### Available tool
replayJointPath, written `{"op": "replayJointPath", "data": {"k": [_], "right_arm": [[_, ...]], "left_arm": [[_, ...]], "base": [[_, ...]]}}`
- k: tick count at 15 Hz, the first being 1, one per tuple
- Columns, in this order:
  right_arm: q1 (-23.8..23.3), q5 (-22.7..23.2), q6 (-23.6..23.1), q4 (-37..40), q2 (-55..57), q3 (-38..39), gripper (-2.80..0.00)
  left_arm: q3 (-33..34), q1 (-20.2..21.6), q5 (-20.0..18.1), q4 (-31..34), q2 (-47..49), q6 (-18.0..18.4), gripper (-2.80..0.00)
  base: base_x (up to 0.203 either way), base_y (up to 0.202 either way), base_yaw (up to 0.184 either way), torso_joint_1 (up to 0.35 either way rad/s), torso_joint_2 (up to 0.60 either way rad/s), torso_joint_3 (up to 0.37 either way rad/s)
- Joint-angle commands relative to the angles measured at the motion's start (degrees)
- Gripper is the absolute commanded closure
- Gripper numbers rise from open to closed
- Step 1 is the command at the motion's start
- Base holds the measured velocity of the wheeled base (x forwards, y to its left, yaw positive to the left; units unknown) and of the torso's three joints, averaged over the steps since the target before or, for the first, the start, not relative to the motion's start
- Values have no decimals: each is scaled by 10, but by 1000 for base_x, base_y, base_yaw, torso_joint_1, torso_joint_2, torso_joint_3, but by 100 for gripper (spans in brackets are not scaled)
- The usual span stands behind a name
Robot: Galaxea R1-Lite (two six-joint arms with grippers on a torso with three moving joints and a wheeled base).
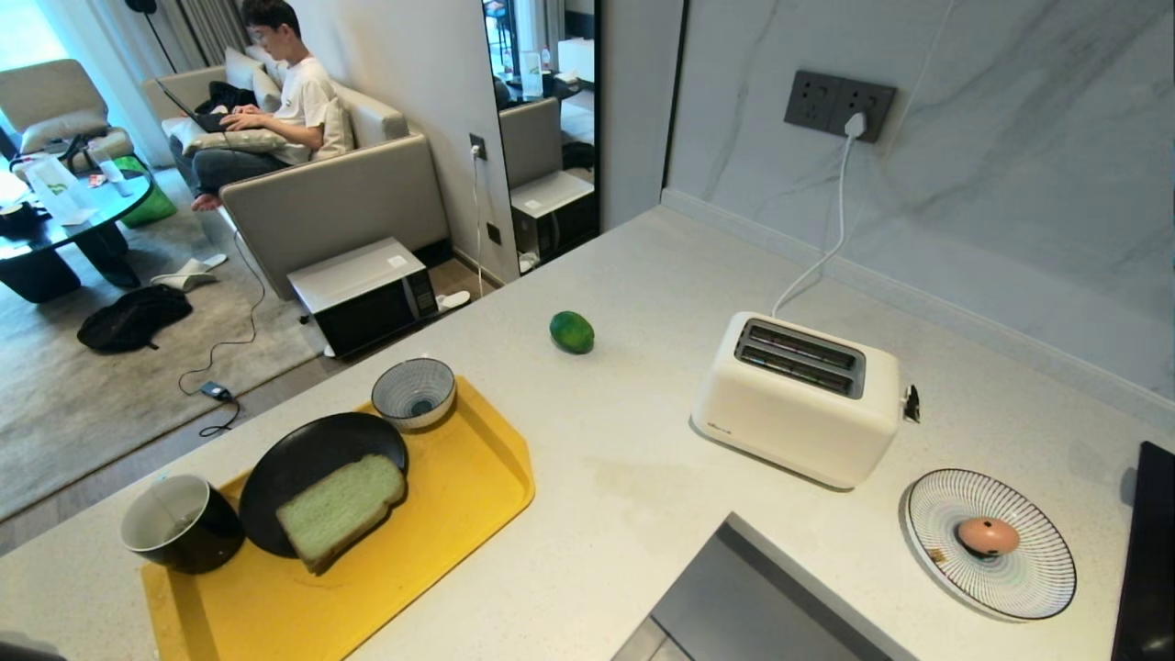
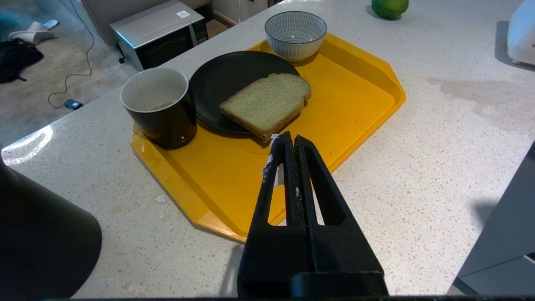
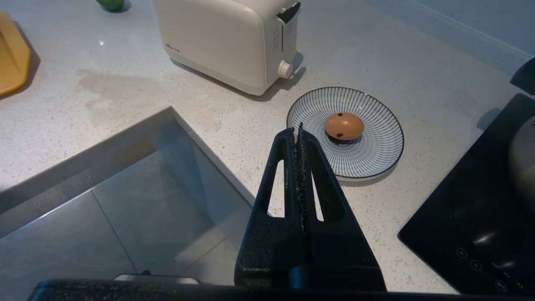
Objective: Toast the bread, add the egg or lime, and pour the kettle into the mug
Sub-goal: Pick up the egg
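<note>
Next, I swing my right gripper around to the hob's side (image 1: 1147, 540) and open it wide before I take the egg, because the egg's long side (image 3: 344, 126) faces my shut right gripper.
The pale green bread (image 1: 341, 508) (image 2: 267, 102) lies on a black plate (image 1: 294, 459) on the yellow tray (image 1: 459, 496). A black mug (image 1: 179, 523) (image 2: 161, 106) with a white inside stands at the tray's left corner. The lime (image 1: 572, 331) rests on the counter, left of the white toaster (image 1: 797, 397). The egg (image 1: 987, 535) (image 3: 344, 125) sits on a striped plate (image 1: 1033, 588). My left gripper (image 2: 288, 138) is shut and empty, well back from the bread. My right gripper (image 3: 297, 129) is shut and empty, well short of the egg's plate. A big black body (image 2: 42, 238) fills one corner; I cannot tell whether it is the kettle.
A blue-striped bowl (image 1: 414, 392) stands at the tray's far end. The toaster's cord (image 1: 831, 239) runs to a wall socket. A black hob (image 3: 472, 217) lies right of the egg plate. The counter has a cut-out (image 1: 734, 597) in front. A person sits on a sofa beyond.
</note>
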Motion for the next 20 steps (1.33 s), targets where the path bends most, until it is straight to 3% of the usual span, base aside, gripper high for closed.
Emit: {"op": "replayJointPath", "data": {"k": [1, 4, 7, 9, 11, 14, 15, 17, 18, 20], "right_arm": [[0, 0, 0, 0, 1, 0, 0], [0, -2, -5, 0, 1, 0, 0], [-1, 6, -60, 22, 1, -8, 0], [-1, 8, -67, 51, 7, -30, 0], [-1, 5, -59, 84, 63, -110, 0], [-1, -8, -53, 200, 215, -331, 0], [0, -12, -83, 278, 270, -398, 0], [0, -17, -254, 403, 354, -463, 0], [1, -19, -312, 429, 398, -472, 0], [0, -20, -351, 462, 504, -498, 0]], "left_arm": [[0, 0, 0, 0, 0, 1, 0], [-1, 0, -1, 0, 0, 1, 0], [0, 0, -1, 0, 0, 1, 0], [0, 0, -1, 0, 0, 1, 0], [-1, 0, 1, 0, 0, -2, 0], [0, 0, 1, 0, 0, -2, 0], [0, 0, 1, 0, 0, -2, 0], [0, 0, 1, 0, 0, -2, 0], [0, 0, 1, 0, 0, -2, 0], [-1, 0, 1, 0, 0, -2, 0]], "base": [[0, 0, 0, 0, 0, 0], [0, 0, 0, 0, 0, 0], [0, 0, 0, 0, 0, 0], [0, 0, 0, 0, 0, 0], [0, 0, 0, 0, 0, 0], [0, 0, 0, 0, 0, 0], [0, 0, 0, 0, 0, 0], [0, 0, 0, 0, 0, 0], [0, 0, 0, 0, 0, 0], [0, 0, 0, 0, 0, 0]]}}
